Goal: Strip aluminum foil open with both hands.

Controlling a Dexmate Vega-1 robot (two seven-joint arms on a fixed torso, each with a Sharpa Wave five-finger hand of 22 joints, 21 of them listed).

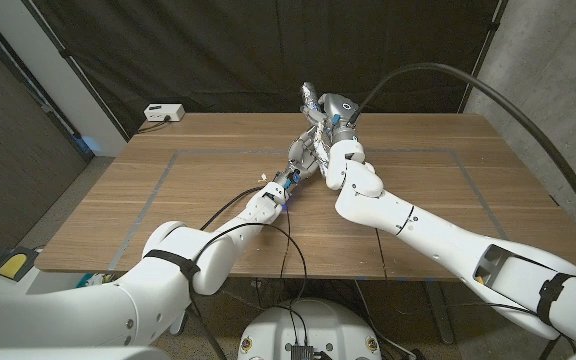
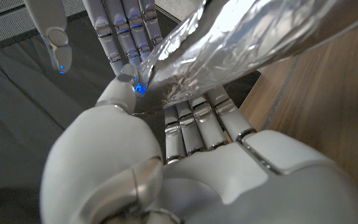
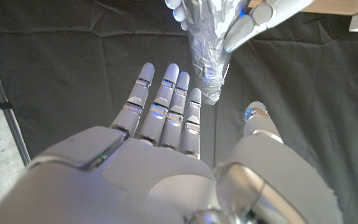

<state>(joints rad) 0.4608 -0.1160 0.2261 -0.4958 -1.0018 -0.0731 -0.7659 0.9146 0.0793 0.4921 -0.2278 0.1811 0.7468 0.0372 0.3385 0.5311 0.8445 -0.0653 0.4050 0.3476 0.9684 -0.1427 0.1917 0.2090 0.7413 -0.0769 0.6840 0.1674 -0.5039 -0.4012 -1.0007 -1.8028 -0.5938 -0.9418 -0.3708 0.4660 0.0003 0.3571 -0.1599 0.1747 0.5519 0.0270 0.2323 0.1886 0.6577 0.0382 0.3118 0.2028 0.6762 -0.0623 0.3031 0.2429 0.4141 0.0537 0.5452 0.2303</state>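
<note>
I expect the foil to unroll into a wide, wrinkled sheet still joined to its roll when I pull, since it narrows to a crumpled end.
A crumpled roll of aluminum foil is held up above the middle of the wooden table. My left hand grips its lower part. In the left wrist view the foil lies across that hand's fingers with the thumb pressed on it. My right hand reaches up beside the foil toward the far side. In the right wrist view the right hand has its fingers spread and holds nothing. The foil's end hangs just past those fingertips, pinched by the left hand's fingers.
A small white box stands at the table's back left corner. Grey tape lines mark a rectangle on the tabletop. A black curtain hangs behind the table, and a thick cable arcs over the right side.
</note>
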